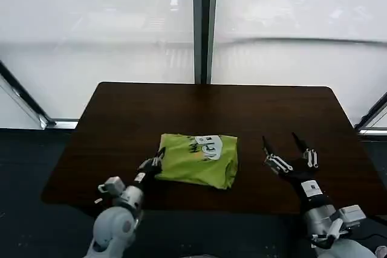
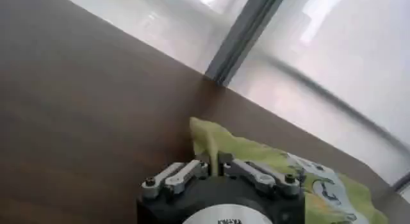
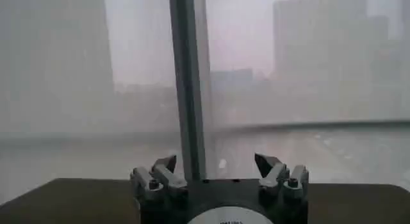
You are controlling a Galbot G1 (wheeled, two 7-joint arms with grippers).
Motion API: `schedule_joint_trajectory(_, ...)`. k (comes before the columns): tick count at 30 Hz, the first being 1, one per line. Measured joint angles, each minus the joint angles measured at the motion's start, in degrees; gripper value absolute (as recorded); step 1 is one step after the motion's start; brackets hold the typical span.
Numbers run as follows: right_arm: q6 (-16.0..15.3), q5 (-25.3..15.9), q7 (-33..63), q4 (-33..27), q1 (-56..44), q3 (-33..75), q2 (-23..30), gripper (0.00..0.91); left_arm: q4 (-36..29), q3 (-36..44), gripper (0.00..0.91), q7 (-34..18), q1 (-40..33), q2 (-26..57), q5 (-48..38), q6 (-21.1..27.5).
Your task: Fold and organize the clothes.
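Observation:
The layers of the t-shirt point(image 1: 197, 160) lie stacked point(image 1: 228, 177) in a compact rectangle, so the t-shirt will slide along in one piece and stay folded when the robot pulls the t-shirt's edge.
The clothes point(image 1: 196, 161) are a lime-green t-shirt folded into a compact rectangle near the table's front middle, its white print facing up at the far side. My left gripper point(image 1: 158, 160) is at the shirt's left edge, shut on a pinch of green fabric. In the left wrist view the gripper point(image 2: 213, 160) holds a thin fold of the shirt point(image 2: 269, 161) between closed jaws. My right gripper point(image 1: 289, 144) hovers open to the right of the shirt, apart from it, fingers pointing away from me. In the right wrist view the gripper point(image 3: 216, 164) holds nothing.
The dark brown table point(image 1: 121, 125) has bare wood all around the shirt. Its front edge lies close to both arms. Frosted window panes with a dark vertical post point(image 1: 204, 25) stand behind the table.

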Motion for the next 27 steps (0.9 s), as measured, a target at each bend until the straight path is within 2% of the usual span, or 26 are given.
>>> schedule_joint_trajectory(8, -0.1, -0.2, 0.6, -1.7, 2.7, -2.3, -0.2, 0.878, -4.7, -6.5, 0.000, -1.6, 2.2, 4.6, 6.4, 1.2)
schedule_joint_trajectory(19, 0.1, 0.9, 0.6, -4.0, 4.8, -3.3, -0.9, 0.878, -17.4, -24.1, 0.000, -3.5, 9.3, 15.3, 10.3, 2.7)
schedule_joint_trajectory(23, 0.2, 0.6, 0.6, -3.7, 3.9, -2.7, -0.6, 0.878, -22.4, -23.3, 0.000, -5.9, 9.0, 15.1, 11.2, 5.3)
schedule_joint_trajectory(27, 0.2, -0.6, 0.6, -3.1, 3.0, -2.3, 0.0, 0.878, -24.9, -16.3, 0.000, -9.1, 7.5, 12.6, 6.8, 7.8)
